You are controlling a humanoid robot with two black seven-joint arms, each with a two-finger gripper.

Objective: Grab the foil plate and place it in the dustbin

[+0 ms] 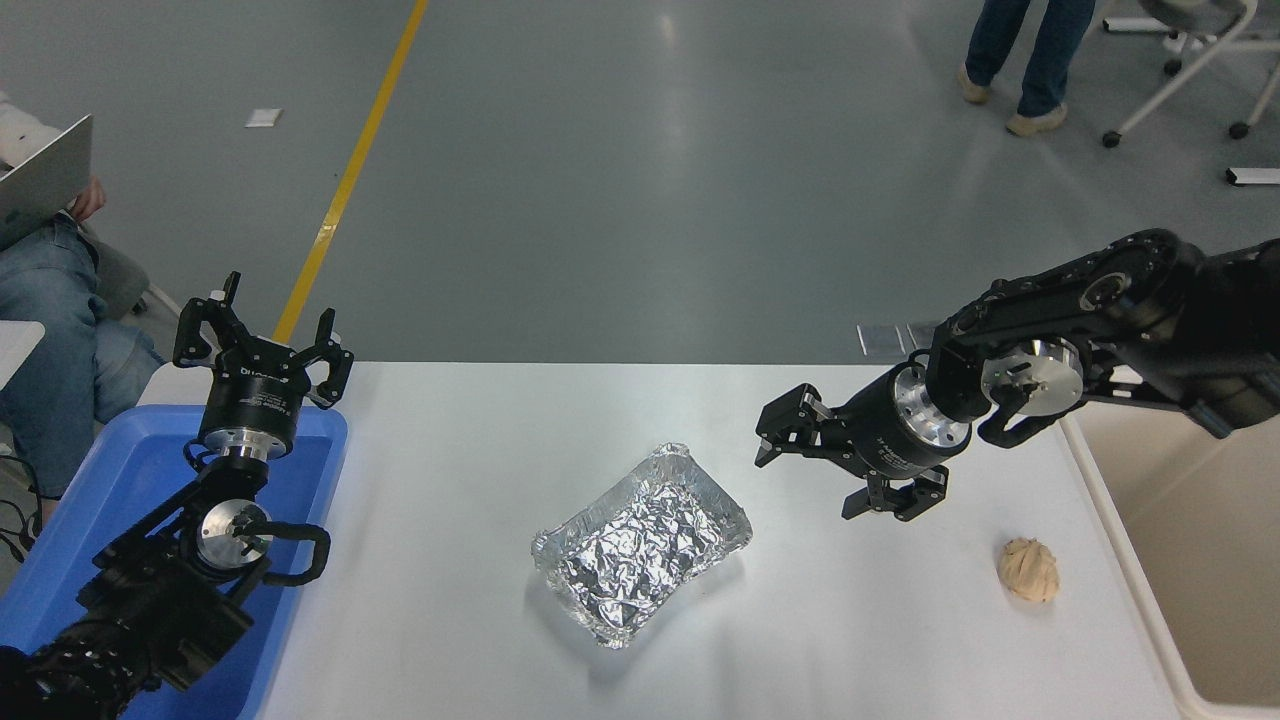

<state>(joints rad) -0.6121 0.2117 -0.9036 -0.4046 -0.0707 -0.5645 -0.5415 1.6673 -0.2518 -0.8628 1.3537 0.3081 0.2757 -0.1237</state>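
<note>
My gripper will lift the foil plate (pixel 648 542) by its rim, and the plate should stay spread out and tilt as one piece, because its near corner (pixel 615 638) sticks out above a shadow.
The foil plate (pixel 642 543) is a shiny, wrinkled silver tray lying at an angle on the white table near its middle. My right gripper (pixel 812 475) is open and empty. It hangs low over the table just right of the plate's far right corner, pointing left towards it, apart from it. The dustbin (pixel 1180 560), a large cream-white bin, stands at the table's right edge; my right arm covers its far rim. My left gripper (pixel 262 340) is open and parked at the lower left over the blue tray.
A small beige wrinkly ball (pixel 1028 570) lies on the table between the plate and the dustbin. A shallow blue tray (pixel 120 480) sits at the left edge. A person sits at the far left (pixel 50 330); another stands at the top right (pixel 1020 60).
</note>
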